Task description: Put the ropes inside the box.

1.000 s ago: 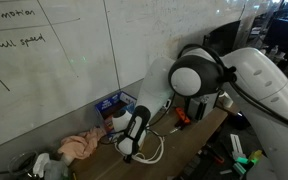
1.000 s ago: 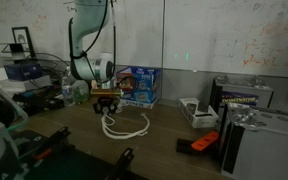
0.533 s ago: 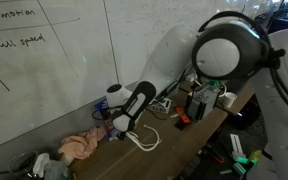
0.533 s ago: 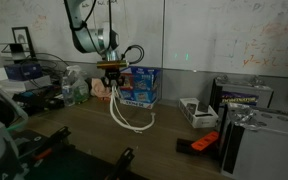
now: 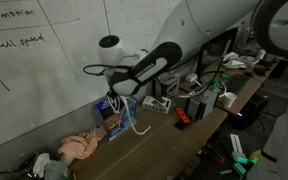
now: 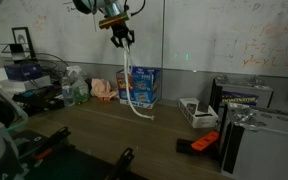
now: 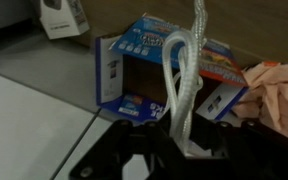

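Note:
The white rope's lower end (image 6: pixel 149 117) hangs in front of the box, below the box's rim. My gripper should go up higher before it lowers that end of the rope into the box's opening (image 6: pixel 142 70).
My gripper (image 6: pixel 119 35) is shut on a white rope (image 6: pixel 131 85) and holds it high, near the whiteboard. The rope hangs down in loops toward the blue cardboard box (image 6: pixel 140 86) that stands against the wall; its lower end reaches about the table beside the box. In another exterior view the gripper (image 5: pixel 117 90) is above the box (image 5: pixel 111 113) with the rope (image 5: pixel 130 117) dangling in front of it. In the wrist view the rope (image 7: pixel 182 85) runs from between the fingers (image 7: pixel 180 150) over the open box (image 7: pixel 144 65).
A pink cloth (image 5: pixel 79 146) lies beside the box, also in the wrist view (image 7: pixel 279 95). A power strip and cables (image 5: pixel 164 103), an orange tool (image 6: pixel 206 143), a white holder (image 6: pixel 197 110) and grey cases (image 6: pixel 246 115) sit along the wooden table (image 6: pixel 94 140).
The gripper has risen from the table to high above the box, lifting most of the rope off the tabletop and carrying it toward the wall.

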Controlling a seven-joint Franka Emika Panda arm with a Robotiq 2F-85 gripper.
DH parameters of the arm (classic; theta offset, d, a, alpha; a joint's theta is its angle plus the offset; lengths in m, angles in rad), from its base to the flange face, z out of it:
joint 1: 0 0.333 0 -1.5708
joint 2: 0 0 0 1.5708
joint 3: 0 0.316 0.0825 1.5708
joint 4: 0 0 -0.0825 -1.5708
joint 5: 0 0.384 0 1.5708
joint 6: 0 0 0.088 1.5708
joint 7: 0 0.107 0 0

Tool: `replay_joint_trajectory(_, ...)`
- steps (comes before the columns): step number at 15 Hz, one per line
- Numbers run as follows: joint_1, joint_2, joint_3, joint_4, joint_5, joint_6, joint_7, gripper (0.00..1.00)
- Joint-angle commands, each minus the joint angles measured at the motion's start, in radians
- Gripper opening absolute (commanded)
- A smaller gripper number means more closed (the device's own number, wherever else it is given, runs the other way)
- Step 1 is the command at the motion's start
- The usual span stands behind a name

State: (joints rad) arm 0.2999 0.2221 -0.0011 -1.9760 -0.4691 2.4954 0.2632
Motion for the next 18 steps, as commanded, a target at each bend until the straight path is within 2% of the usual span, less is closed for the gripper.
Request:
replay_joint_trajectory(1, 0.017, -0.111, 0.005, 0.052, -0.166, -0.103, 0.211, 0.06)
replay_joint_trajectory(5, -0.008, -0.159, 0.061, 0.123, -0.365, -0.216, 0.447, 0.06)
replay_joint_trajectory(9, -0.019, -0.15, 0.108, 0.173, -0.517, -0.304, 0.657, 0.05)
replay_joint_trajectory(14, -0.023, -0.109, 0.141, 0.217, -0.598, -0.387, 0.844, 0.05)
replay_joint_trajectory(18, -0.023, -0.058, 0.144, 0.228, -0.65, -0.372, 0.95, 0.05)
